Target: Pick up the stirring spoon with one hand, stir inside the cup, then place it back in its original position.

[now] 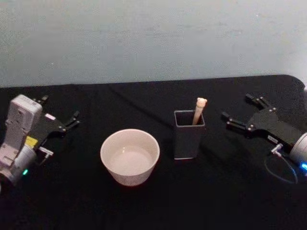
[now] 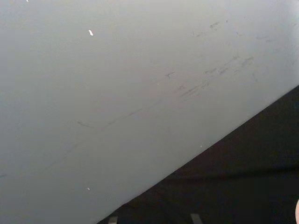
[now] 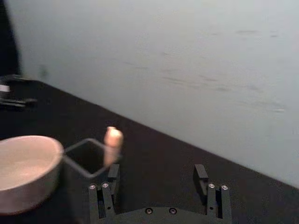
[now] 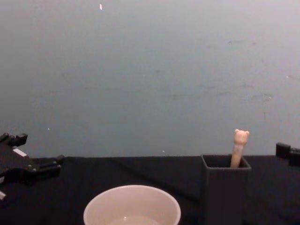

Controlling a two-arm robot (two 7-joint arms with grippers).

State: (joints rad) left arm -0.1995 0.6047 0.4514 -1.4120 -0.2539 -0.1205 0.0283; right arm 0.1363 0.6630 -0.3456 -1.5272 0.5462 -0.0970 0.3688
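Observation:
The stirring spoon (image 4: 239, 146) will slide out freely when the robot lifts it, because its cream handle leans with a wide gap inside the box's rim (image 4: 219, 161).
The stirring spoon (image 1: 199, 110) stands upright in a dark grey square holder box (image 1: 188, 136), with only its cream handle and bear head showing above the rim. The bowl of the spoon is hidden inside. The cream-white cup (image 1: 129, 156) sits on the table just left of the box. My right gripper (image 1: 237, 106) hovers open to the right of the box, fingers pointing toward it. From the right wrist, the spoon (image 3: 113, 141) and cup (image 3: 25, 168) lie ahead of the open gripper (image 3: 157, 176). At the table's left side, my left gripper (image 1: 61, 108) is open, well away from the cup.
A black cloth (image 1: 225, 201) covers the table, and a pale grey wall (image 1: 153, 38) rises behind it. From the chest, the cup (image 4: 132, 206), box (image 4: 225, 187) and spoon (image 4: 239, 147) stand in a row. A thin cable (image 1: 280, 170) loops by the right wrist.

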